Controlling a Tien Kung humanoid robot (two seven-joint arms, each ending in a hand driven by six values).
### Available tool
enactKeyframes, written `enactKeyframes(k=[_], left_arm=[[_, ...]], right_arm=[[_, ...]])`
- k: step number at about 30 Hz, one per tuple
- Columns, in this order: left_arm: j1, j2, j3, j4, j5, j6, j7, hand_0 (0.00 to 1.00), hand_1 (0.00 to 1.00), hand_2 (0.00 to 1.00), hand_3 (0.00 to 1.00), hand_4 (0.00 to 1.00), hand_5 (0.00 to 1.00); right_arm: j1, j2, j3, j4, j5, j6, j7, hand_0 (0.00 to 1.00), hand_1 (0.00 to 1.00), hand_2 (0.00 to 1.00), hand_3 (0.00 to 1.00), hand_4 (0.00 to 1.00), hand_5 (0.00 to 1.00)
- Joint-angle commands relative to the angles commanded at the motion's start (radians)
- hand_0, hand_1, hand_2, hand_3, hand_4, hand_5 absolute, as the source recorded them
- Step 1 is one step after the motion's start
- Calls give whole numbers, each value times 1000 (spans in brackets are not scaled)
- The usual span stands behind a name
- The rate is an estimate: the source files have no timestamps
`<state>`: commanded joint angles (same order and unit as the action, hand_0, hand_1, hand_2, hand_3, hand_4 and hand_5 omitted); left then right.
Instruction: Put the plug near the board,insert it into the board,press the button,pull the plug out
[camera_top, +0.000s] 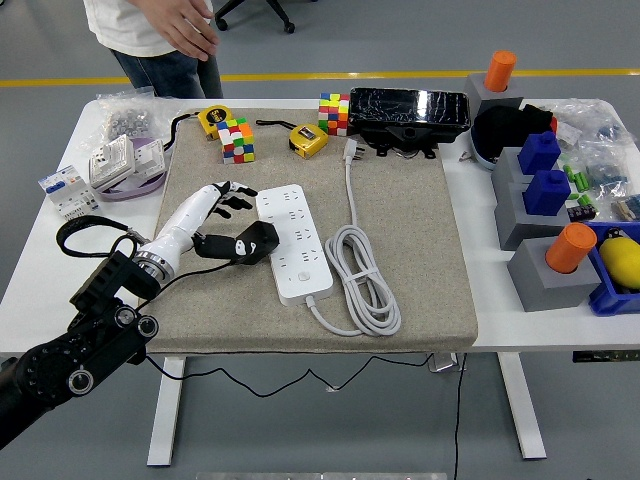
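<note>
The black plug's thin cord (190, 276) hangs down in loose waves (267, 395) below the mat's near edge, so it will trail loosely when I pull the plug out.
The white power strip (293, 242) lies lengthwise on the grey mat (410, 215). Its white cable (366, 283) is coiled to the right of it and runs up to the plug (350, 150), which lies loose on the mat near the far edge, apart from the strip. My left hand (240, 215) is at the strip's left side, open and holding nothing. Its black fingers (232, 193) are spread near the strip's upper left corner, and a black power adapter by the thumb's tip reaches the strip's left edge.
Along the mat's far edge are two colour cubes (237, 139), two yellow tape measures (309, 139) and a black box (409, 110). Grey, blue and orange blocks (548, 262) fill the right side. White parts (112, 165) lie at left. A person's hand (190, 25) hangs at the far side.
</note>
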<state>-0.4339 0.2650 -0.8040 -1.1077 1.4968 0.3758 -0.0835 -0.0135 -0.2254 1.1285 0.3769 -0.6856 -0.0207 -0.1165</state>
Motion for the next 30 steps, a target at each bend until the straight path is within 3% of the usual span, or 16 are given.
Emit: enactKeyframes(k=[3,4,7,13,19,30], left_arm=[[34,25,3,-43,-18,40,-18,570,675,650,660,941,250],[45,31,4,-55,-18,51,-24,708,720,707,635,838,316],[84,54,6,-93,6,82,-32,708,720,707,635,838,316],[119,86,46,-143,11,78,-7,737,763,740,655,824,340],[118,88,86,-158,4,72,-2,742,764,741,654,813,350],[87,67,114,-139,2,66,7,743,764,737,678,810,356]], right_arm=[[-1,1,2,-1,0,0,0,545,646,668,570,912,430],[-1,2,3,-2,-1,0,0,545,646,668,570,911,431],[-2,4,4,-2,-1,1,0,545,646,668,570,911,431],[-3,4,5,0,-2,1,0,545,646,668,570,911,430],[0,2,1,2,-1,0,1,545,646,667,570,911,430],[5,-3,-11,1,3,0,1,545,646,667,569,910,428]])
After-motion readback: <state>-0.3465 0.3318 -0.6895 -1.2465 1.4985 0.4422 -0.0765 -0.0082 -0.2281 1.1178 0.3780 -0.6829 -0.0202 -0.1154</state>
